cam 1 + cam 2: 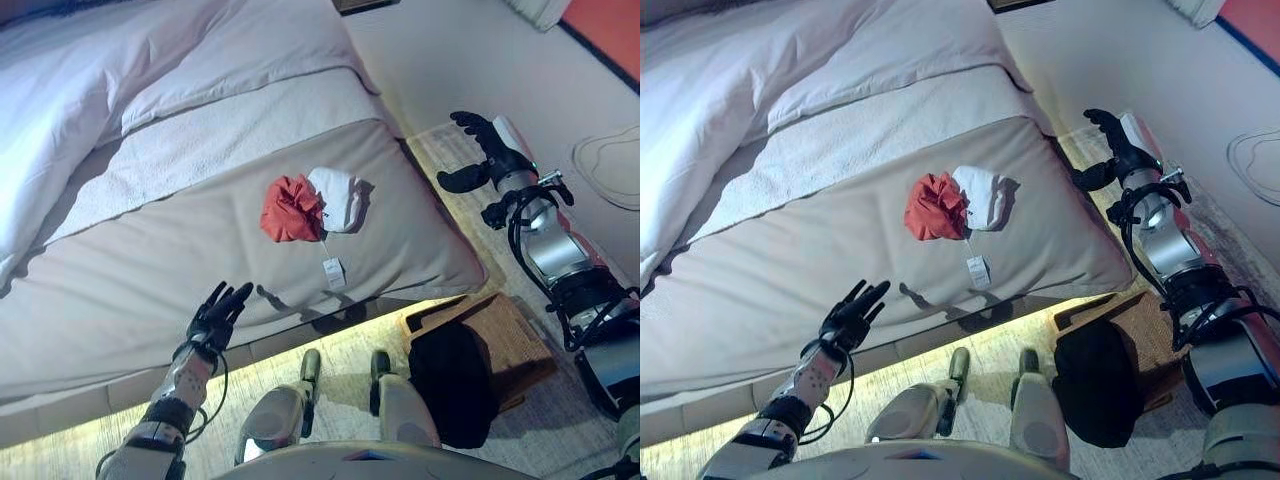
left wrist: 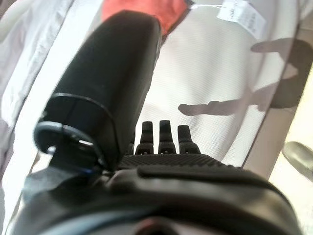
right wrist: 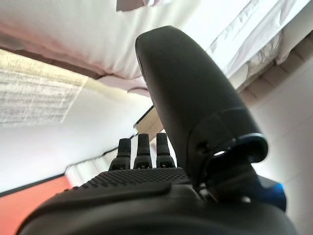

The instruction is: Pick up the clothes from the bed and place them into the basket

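The red garment (image 1: 291,209) will come away alone when the robot lifts it, because a clear edge (image 1: 318,200) separates it from the white garment.
A crumpled red garment (image 1: 291,208) and a white garment (image 1: 339,197) lie touching on the beige bed cover (image 1: 150,270), with a white tag (image 1: 334,271) on a string below them. The red garment also shows in the left wrist view (image 2: 168,12). My left hand (image 1: 218,312) is open and empty over the bed's near edge, well short of the clothes. My right hand (image 1: 478,150) is open and empty, raised over the floor beside the bed's right side. The basket (image 1: 505,345) stands on the floor near the bed's corner, with a dark cloth (image 1: 450,385) draped in it.
A white duvet (image 1: 90,90) and pillow cover the far part of the bed. A beige rug (image 1: 470,180) lies on the floor to the right. A white cord (image 1: 610,165) loops on the floor at the far right.
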